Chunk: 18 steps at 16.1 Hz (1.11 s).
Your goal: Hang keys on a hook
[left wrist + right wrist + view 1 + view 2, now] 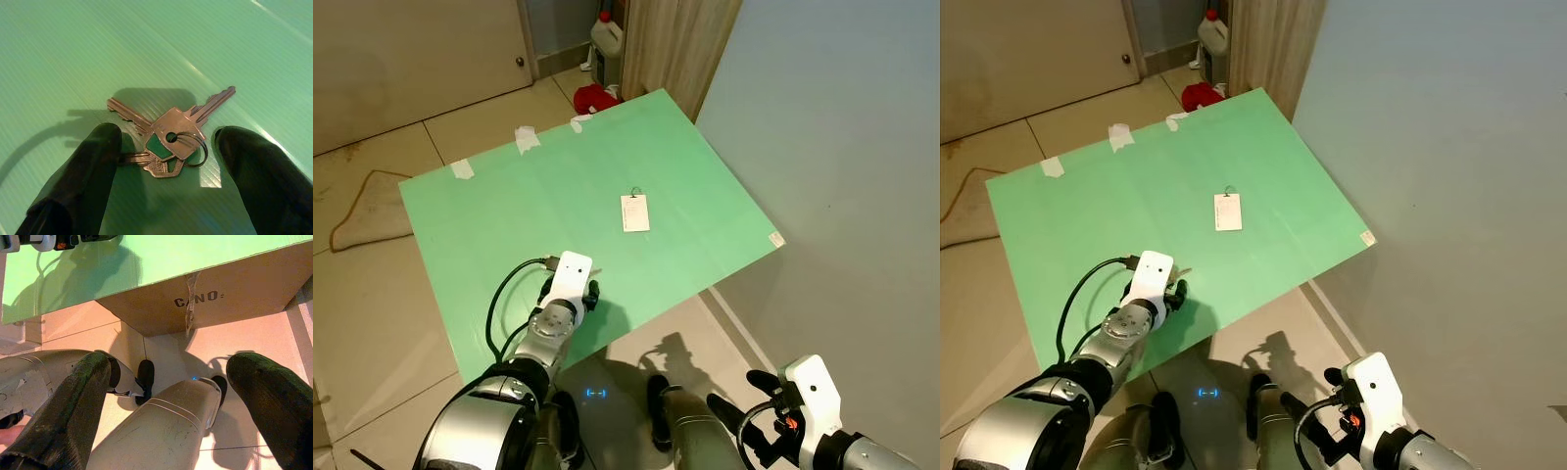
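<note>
My fingers are on both sides of the small ring (pixel 199 147) where the keys' heads overlap, so the heap (pixel 171 133) will come up as one, with the key blades still spread out, when I lift it.
A bunch of brass-coloured keys (pixel 168 134) on a small ring lies flat on the green board (pixel 538 196), near its front edge. My left gripper (pixel 166 161) hovers just over them, open, one black finger (pixel 83 171) on each side of the bunch. In the head views that gripper (pixel 589 292) sits low on the board's near side. A small white hook plate (pixel 634 212) with a wire hook at its top sits in the middle of the board. My right gripper (pixel 171 396) hangs open, higher than the board and out in front of its near right corner, with nothing in it.
The green board tops a cardboard box (pixel 215 298) standing against a grey wall (pixel 842 147). A rag (pixel 370 206) lies on the tiled floor at the left. A white jug (pixel 608 39) and a red cloth (pixel 595 97) sit beyond the far corner by a door.
</note>
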Tool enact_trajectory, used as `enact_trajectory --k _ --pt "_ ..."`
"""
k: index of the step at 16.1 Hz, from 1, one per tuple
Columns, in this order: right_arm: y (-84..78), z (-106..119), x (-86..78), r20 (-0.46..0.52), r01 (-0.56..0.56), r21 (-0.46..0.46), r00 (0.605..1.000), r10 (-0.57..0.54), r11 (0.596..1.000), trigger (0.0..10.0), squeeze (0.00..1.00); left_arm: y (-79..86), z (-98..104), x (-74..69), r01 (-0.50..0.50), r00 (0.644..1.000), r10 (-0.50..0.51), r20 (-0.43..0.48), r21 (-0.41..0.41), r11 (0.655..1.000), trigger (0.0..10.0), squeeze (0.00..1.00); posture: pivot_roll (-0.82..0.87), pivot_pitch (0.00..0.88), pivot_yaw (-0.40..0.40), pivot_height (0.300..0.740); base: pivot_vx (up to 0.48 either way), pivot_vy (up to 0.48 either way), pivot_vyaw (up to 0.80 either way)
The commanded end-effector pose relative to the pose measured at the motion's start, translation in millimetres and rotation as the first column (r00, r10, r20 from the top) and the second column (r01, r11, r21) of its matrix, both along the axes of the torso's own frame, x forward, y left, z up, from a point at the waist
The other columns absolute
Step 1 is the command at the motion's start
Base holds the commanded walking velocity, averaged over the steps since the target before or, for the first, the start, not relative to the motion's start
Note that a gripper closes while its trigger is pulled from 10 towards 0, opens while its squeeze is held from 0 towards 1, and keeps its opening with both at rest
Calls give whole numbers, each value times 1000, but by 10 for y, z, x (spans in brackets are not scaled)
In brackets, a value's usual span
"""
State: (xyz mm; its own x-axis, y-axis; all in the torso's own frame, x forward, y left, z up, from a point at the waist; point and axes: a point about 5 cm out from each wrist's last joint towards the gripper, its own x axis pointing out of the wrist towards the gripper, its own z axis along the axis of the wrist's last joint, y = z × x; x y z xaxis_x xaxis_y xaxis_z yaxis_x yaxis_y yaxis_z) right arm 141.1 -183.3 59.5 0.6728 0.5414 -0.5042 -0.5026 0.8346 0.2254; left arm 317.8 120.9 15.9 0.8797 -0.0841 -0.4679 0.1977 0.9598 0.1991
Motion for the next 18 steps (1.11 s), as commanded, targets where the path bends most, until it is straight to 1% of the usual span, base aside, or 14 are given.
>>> enact_trajectory --k 1,5,6,10,14,15,17,18 --pt "-6 9 -39 -12 3 -4 1000 -3 1000 10000 0 -14 -104 -87 11 998 -11 -54 -3 1000 0 0 -460 319 -63 740 0 0 0" --pt "18 -2 -52 -27 -3 12 1000 3 1000 10000 0 -16 -107 -91 24 998 -25 -58 -11 1000 0 0 -462 322 -64 740 0 0 0" --pt "11 -5 -67 -35 -7 14 999 8 1000 10000 0 -30 -106 -91 39 997 -41 -65 -34 999 0 0 -465 323 -65 740 0 0 0" --pt "-31 -25 -106 -47 -10 12 999 10 1000 10000 0 -41 -83 -70 54 997 -56 -59 -40 998 0 0 -476 323 -71 740 0 0 0" --pt "-62 -104 -126 -59 -12 7 998 12 1000 10000 0 -72 -61 -57 83 995 -85 -43 -46 996 0 0 -474 313 -74 740 0 0 0" --pt "-66 -138 -128 -62 -13 5 998 14 1000 10000 0 -72 -22 -28 89 996 -90 -18 -49 995 0 0 -476 306 -69 740 0 0 0" --pt "-100 -230 -128 -66 -6 4 998 6 1000 10000 0 -34 185 113 70 992 -59 108 -108 992 0 0 -466 298 -59 740 0 0 0" --pt "-120 -279 -116 -70 -3 5 998 4 1000 10000 0 -25 246 139 77 987 -56 154 -139 987 0 0 -446 289 -52 740 0 0 0"
